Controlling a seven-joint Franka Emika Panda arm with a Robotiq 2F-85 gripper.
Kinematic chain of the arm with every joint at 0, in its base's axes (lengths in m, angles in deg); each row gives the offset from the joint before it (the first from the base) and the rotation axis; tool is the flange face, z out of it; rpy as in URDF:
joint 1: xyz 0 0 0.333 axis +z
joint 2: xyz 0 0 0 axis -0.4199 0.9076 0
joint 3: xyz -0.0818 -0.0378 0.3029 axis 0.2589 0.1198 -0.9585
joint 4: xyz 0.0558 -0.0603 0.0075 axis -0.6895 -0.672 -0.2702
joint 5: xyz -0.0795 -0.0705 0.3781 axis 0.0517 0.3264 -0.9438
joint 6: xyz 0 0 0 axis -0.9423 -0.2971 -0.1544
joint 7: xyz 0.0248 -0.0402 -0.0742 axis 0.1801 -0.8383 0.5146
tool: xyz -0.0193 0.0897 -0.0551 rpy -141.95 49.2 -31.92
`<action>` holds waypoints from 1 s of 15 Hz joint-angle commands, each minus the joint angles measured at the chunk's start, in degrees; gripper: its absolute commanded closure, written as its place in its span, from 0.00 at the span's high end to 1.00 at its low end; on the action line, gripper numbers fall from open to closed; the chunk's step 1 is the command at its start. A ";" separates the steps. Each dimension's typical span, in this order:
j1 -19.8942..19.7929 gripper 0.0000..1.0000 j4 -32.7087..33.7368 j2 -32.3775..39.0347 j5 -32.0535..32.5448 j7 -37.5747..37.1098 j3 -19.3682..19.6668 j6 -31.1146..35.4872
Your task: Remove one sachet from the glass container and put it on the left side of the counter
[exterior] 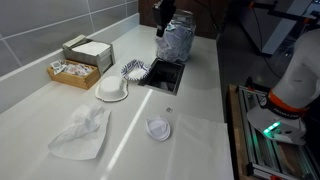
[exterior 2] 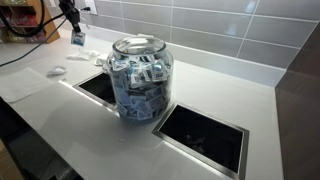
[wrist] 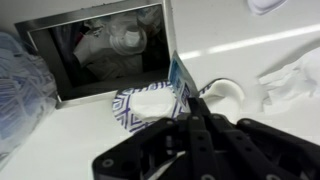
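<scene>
One sachet is hanging clear of the glass container, so my gripper should keep taking it to the open counter by the small clear lid and let go of it there.
The glass container, full of blue-and-white sachets, stands on the white counter between two recessed openings; it also shows in an exterior view and at the left edge of the wrist view. My gripper hangs in the air beyond the container and clear of it, shut on one blue-and-white sachet. In the wrist view the closed fingers pinch that sachet above a blue-patterned paper dish. In an exterior view the gripper is beside the container.
A recessed opening lies by the container. On the counter are a box of packets, a white bowl, the patterned dish, a crumpled white tissue and a small clear lid.
</scene>
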 commanded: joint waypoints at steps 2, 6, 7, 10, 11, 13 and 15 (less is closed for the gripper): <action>2.66 0.00 2.64 4.91 -4.91 6.42 -0.81 -0.92; 3.48 0.00 2.85 8.03 -7.22 10.83 -1.11 -0.15; 3.63 0.00 3.12 9.15 -8.03 12.47 -1.20 -0.20; 3.86 0.00 4.13 12.19 -8.82 15.64 -1.84 -0.98; 3.96 0.00 4.31 12.99 -8.74 16.31 -2.16 -1.29; 4.08 0.00 4.71 14.49 -8.51 17.50 -2.68 -1.79; 4.23 0.00 5.23 15.80 -8.44 18.39 -3.15 -2.06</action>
